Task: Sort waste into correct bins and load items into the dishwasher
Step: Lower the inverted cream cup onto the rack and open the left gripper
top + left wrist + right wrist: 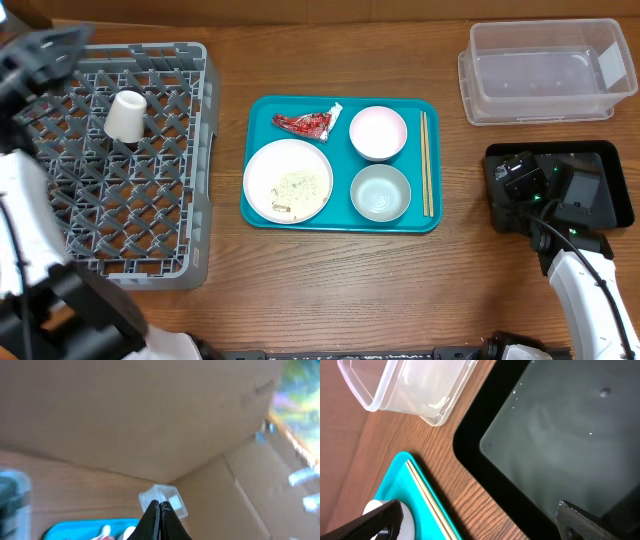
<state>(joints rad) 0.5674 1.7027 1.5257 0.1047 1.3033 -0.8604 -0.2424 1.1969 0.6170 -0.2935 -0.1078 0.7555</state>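
Observation:
The white cup slanted in the rack (125,116) has my closed left gripper beyond it. I should move the gripper around to the cup's tray-facing side and push the cup.
The grey dishwasher rack (207,130) stands at the left, with a small white cup (127,115) upside down in it. On the teal tray (340,205) lie the red wrapper (308,122), a white plate (262,185) with pale crumbs (298,185), a pink bowl (378,133), a grey-blue bowl (380,192) and chopsticks (426,165). My left gripper (160,507) is shut and empty, raised over the rack's far left corner. My right gripper (480,525) is open and empty over the left edge of the black tray (612,200).
The clear tub (545,70) sits at the back right, behind the black tray. In the right wrist view the tub (410,385), the black tray (560,425) and the chopsticks (427,497) lie close together. Bare wood separates rack, teal tray and bins.

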